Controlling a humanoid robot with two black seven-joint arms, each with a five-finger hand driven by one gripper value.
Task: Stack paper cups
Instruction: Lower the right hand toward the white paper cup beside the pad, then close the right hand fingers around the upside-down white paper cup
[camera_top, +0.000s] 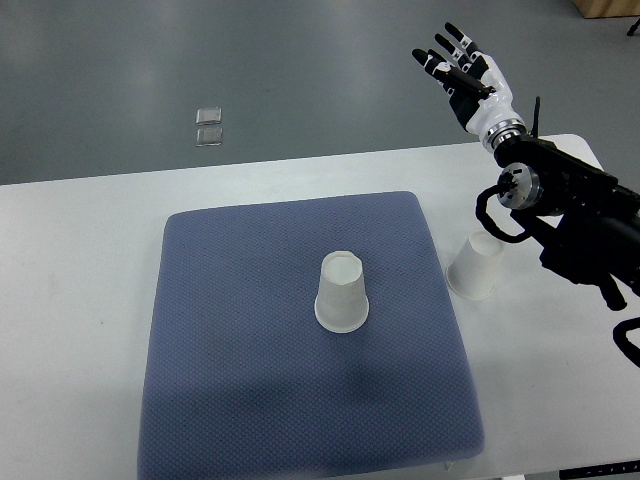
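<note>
My gripper will lower the second white paper cup (477, 266), and it will slide almost fully down over the upside-down cup, which tapers to a narrow top (342, 266).
A white paper cup (342, 291) stands upside down near the middle of the blue-grey mat (240, 380). A second white paper cup (476, 266) stands upside down on the white table just off the mat's right edge, partly under my right forearm. My right hand (457, 62) is raised beyond the table's far edge at the upper right, fingers spread and holding nothing. It is well above and behind the second cup. The left arm does not show.
The white table (80, 300) extends left of the mat. Two small clear squares (209, 127) lie on the grey floor beyond the table's far edge. The black right forearm (580, 220) covers the table's right side.
</note>
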